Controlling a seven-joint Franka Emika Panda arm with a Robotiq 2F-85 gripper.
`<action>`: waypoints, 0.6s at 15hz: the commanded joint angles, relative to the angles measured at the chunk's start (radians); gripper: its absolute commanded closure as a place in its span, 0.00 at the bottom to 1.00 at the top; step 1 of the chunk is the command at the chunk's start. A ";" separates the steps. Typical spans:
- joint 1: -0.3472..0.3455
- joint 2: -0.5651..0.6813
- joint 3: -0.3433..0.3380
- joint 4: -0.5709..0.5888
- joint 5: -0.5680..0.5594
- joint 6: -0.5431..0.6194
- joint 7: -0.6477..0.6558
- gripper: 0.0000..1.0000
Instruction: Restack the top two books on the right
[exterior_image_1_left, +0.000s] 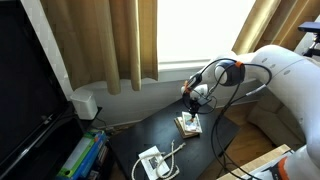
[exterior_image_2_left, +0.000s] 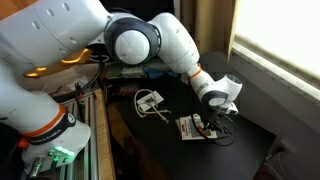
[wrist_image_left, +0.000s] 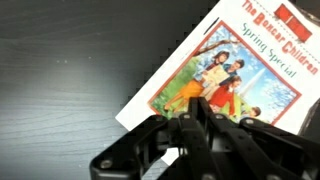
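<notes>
The top book (wrist_image_left: 235, 75) is lying at an angle below the closed fingers of the robot's gripper. The gripper should move across to the book's long edge (wrist_image_left: 305, 113) and turn square to it before it grips.
A small stack of thin books (exterior_image_1_left: 187, 125) lies on the black table (exterior_image_1_left: 140, 135); it also shows in the other exterior view (exterior_image_2_left: 189, 128). In the wrist view the top book (wrist_image_left: 235, 65) has a pale cover with a colourful picture of children and a red title. What lies beneath it is hidden. My gripper (wrist_image_left: 195, 108) hangs right over this book's near edge with its fingers pressed together and nothing between them. It shows above the stack in both exterior views (exterior_image_1_left: 190, 108) (exterior_image_2_left: 212, 122). I cannot tell whether the fingertips touch the cover.
A printed white sheet with a white rope (exterior_image_1_left: 153, 162) lies nearer the table's front; it also shows in an exterior view (exterior_image_2_left: 150, 100). Curtains and a window sill (exterior_image_1_left: 170, 72) stand behind the table. A shelf with coloured items (exterior_image_1_left: 80, 158) stands beside it.
</notes>
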 joint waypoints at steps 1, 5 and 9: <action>-0.042 -0.082 0.068 -0.116 0.044 0.000 -0.068 0.99; -0.148 -0.058 0.208 -0.101 -0.027 -0.022 -0.081 0.99; -0.180 -0.020 0.228 -0.079 -0.054 -0.031 -0.069 0.99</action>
